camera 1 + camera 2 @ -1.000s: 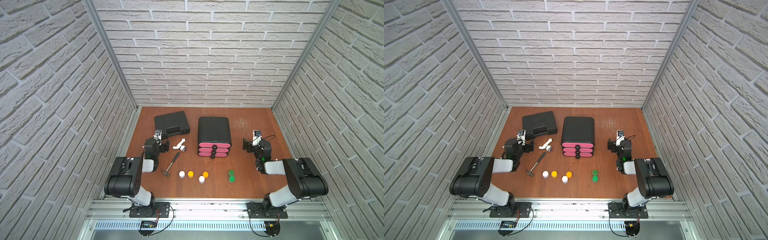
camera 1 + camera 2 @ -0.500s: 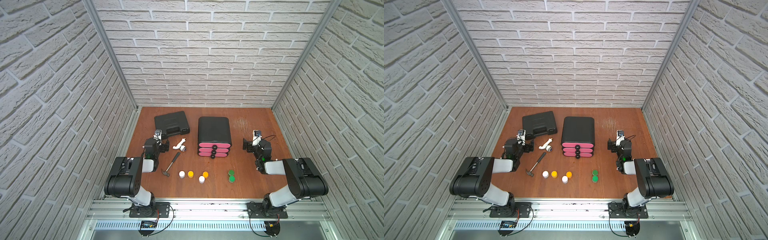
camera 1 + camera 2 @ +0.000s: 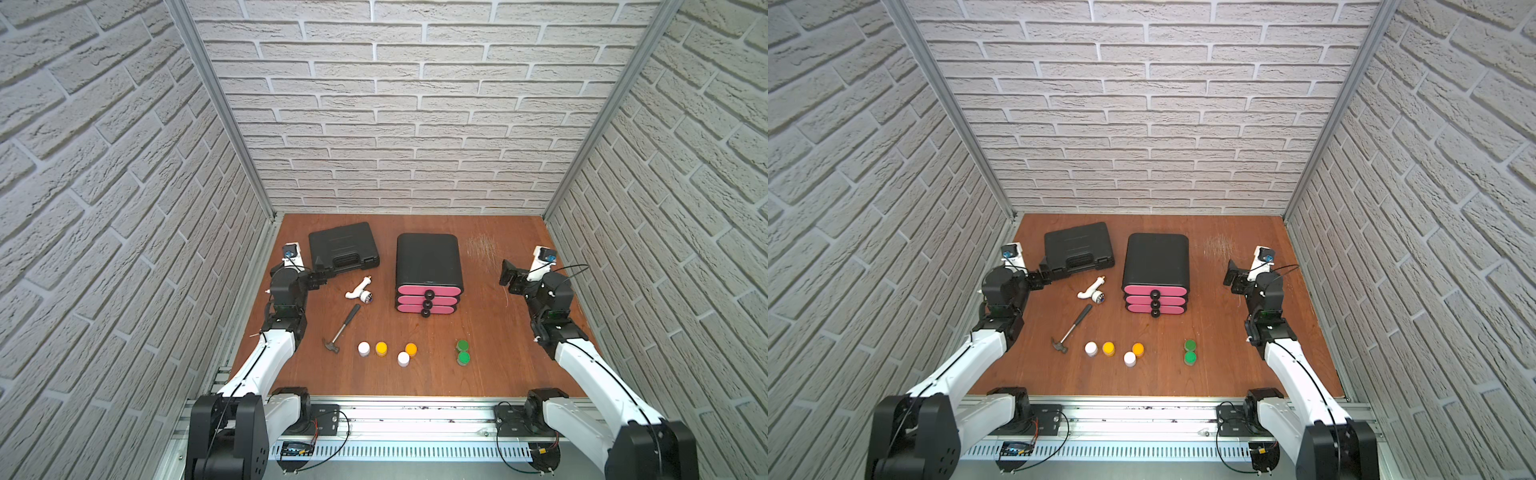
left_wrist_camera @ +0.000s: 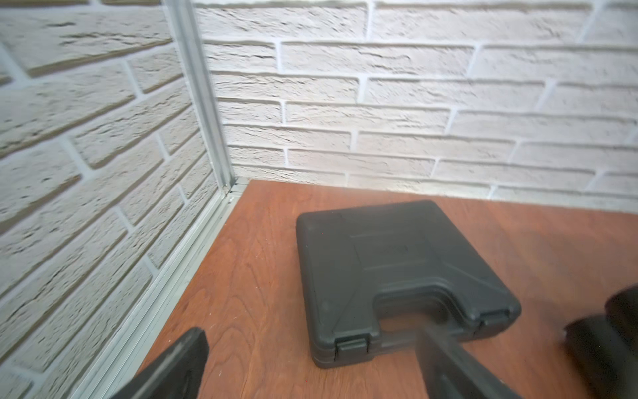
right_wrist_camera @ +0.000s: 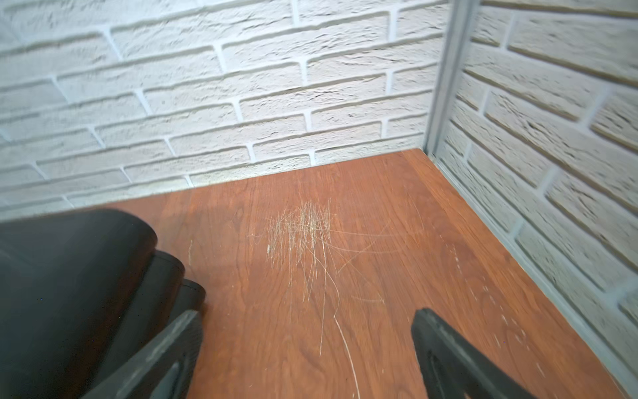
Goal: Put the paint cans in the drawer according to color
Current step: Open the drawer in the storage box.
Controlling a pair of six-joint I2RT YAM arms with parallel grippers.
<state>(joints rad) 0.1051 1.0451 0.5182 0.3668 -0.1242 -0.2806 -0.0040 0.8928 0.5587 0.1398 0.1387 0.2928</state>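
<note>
The black drawer stands free with its pink fronts closed [image 3: 412, 300], so my left gripper should brace the drawer's side [image 3: 398, 274] while my right gripper pulls the top knob.
Six paint cans stand in a loose row near the table's front: white [image 3: 363, 348], orange [image 3: 381, 348], white, orange [image 3: 411, 348], and two green ones [image 3: 462, 345] [image 3: 464, 358] touching each other. Behind them sits the black drawer [image 3: 428, 262] [image 3: 1156, 259], its three pink fronts all closed. My left gripper [image 3: 320, 276] [image 4: 312, 336] hovers open at the left, by the tool case. My right gripper [image 3: 509, 276] [image 5: 306, 316] is open over bare, scratched wood, right of the drawer [image 5: 69, 276]. Neither holds anything.
A flat black tool case [image 3: 343, 247] [image 4: 397, 269] lies at the back left. A white pipe fitting [image 3: 358, 291] and a hammer [image 3: 343, 328] lie between it and the cans. Brick walls close in the table on three sides.
</note>
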